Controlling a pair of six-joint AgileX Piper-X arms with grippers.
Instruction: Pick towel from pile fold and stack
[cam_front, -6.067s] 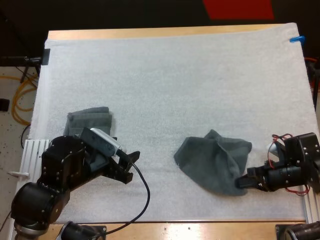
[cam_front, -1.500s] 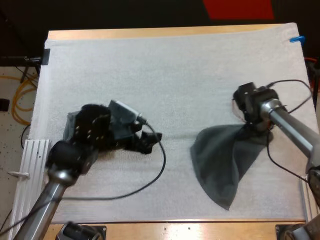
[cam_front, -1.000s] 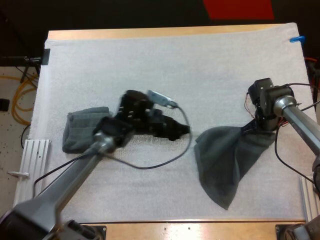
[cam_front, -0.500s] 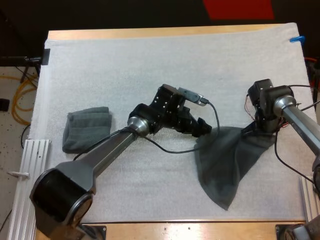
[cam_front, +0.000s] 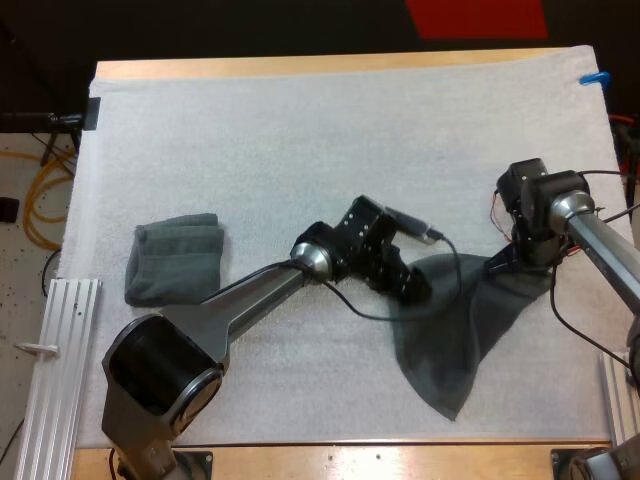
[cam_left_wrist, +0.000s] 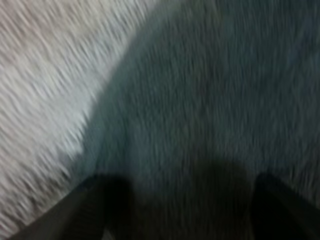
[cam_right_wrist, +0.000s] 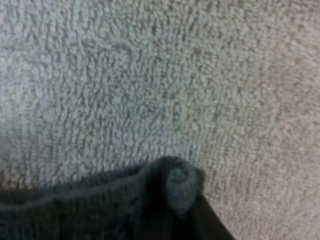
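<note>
The towel's loose end (cam_front: 452, 405) is narrowing to a floppy point, so I expect the towel to open out into a wide square when I lift its corners and spread them.
A dark grey-green towel (cam_front: 462, 325) hangs and lies spread on the white mat, tapering to a point near the front edge. My right gripper (cam_front: 503, 262) is shut on its upper right corner and holds it slightly lifted. In the right wrist view the rolled towel edge (cam_right_wrist: 177, 187) is pinched at my right gripper (cam_right_wrist: 175, 217). My left gripper (cam_front: 416, 287) reaches over the towel's upper left corner. In the left wrist view its fingers (cam_left_wrist: 92, 205) stand apart just above the towel (cam_left_wrist: 200, 100), close to the towel's edge. A folded towel stack (cam_front: 175, 258) lies at the left.
The white mat (cam_front: 330, 140) covers the table, with a wide bare stretch behind the arms. A metal rail (cam_front: 60, 340) runs along the front left edge. My long left arm (cam_front: 250, 300) crosses the mat between the stack and the towel.
My left arm swept from beside the folded stack rightward, until its gripper sits over the towel's left corner. The right gripper lifted the towel corner earlier and has since carried it back and down.
</note>
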